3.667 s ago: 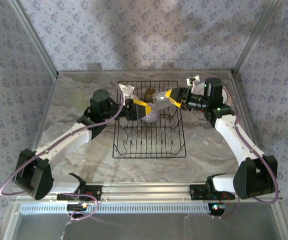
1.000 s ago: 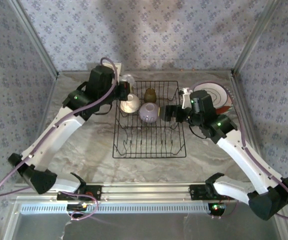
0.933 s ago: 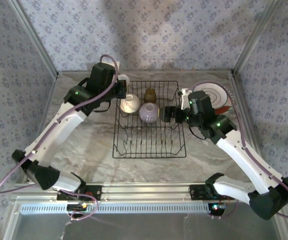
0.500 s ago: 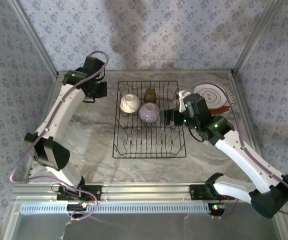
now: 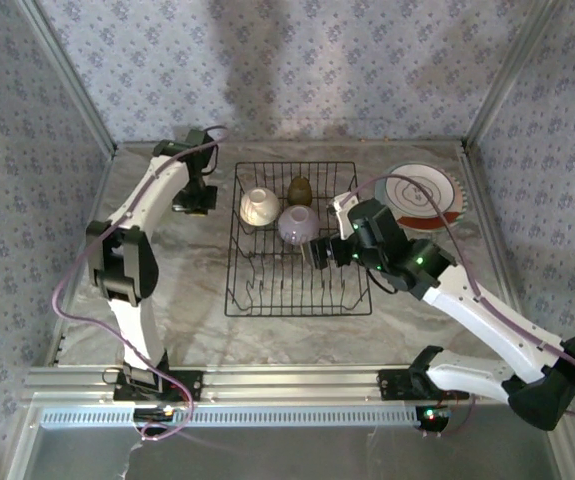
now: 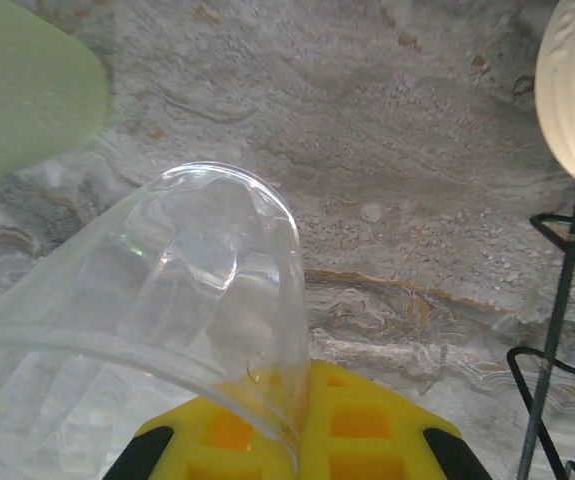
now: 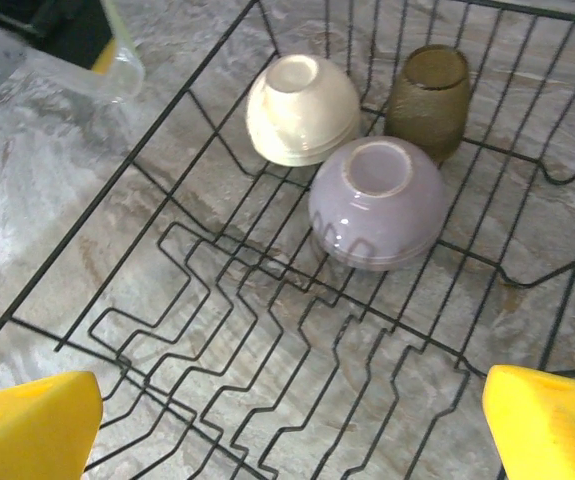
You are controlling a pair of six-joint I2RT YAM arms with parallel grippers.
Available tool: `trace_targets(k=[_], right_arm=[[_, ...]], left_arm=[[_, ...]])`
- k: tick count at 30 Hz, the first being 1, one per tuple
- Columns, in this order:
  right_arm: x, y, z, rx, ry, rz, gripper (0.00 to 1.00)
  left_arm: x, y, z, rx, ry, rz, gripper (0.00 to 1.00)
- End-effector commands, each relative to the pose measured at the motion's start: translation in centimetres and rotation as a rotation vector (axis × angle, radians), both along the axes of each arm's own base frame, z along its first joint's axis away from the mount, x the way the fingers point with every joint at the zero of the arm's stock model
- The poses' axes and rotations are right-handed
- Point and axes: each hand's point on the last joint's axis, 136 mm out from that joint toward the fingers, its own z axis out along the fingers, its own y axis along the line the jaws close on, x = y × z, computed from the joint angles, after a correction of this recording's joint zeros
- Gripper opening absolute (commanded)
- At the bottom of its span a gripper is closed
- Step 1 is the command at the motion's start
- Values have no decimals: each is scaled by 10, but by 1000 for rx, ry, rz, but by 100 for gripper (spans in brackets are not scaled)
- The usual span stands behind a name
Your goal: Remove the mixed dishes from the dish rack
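My left gripper should go on lowering the clear plastic cup (image 6: 212,245) until its base touches the marble, and then let go. The cup's base points down at open marble (image 6: 207,145) beside the rack.
The black wire dish rack (image 5: 297,290) holds a cream bowl (image 5: 259,206), a lilac bowl (image 5: 298,225) and an olive-brown cup (image 5: 300,188), all upside down at its far end. My right gripper (image 5: 319,252) hangs open over the rack's right side. Its yellow fingertips (image 7: 27,425) stand wide apart, nearer than the lilac bowl (image 7: 377,205), the cream bowl (image 7: 302,108) and the cup (image 7: 427,95). My left gripper (image 5: 189,200) is left of the rack, shut on the rim of a clear plastic cup (image 6: 167,290) above the table.
A ringed plate (image 5: 422,192) lies on the table right of the rack, on top of something red. A pale green object (image 6: 27,90) lies on the marble beyond the clear cup. The rack's near rows of prongs (image 7: 267,330) hold nothing.
My left arm has swung the clear cup from the rack's far left corner out over the table to its left. My right gripper has moved left, over the rack.
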Motion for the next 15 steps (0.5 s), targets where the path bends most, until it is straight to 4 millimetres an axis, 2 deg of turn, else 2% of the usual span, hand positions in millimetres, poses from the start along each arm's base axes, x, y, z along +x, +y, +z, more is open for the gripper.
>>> trace_targets(k=[1,7,15], right_arm=[[-14,13,7,52,-30,102,100],[-33,22,13,110,-56,198,100],[-45,27,13,143,-53,247,100]], left_arm=[[-1,1,-4,-10,32,-17,0],[2,-2,-20,-17,65,-22,0],[5,-1,-32,-21,102,-33,0]])
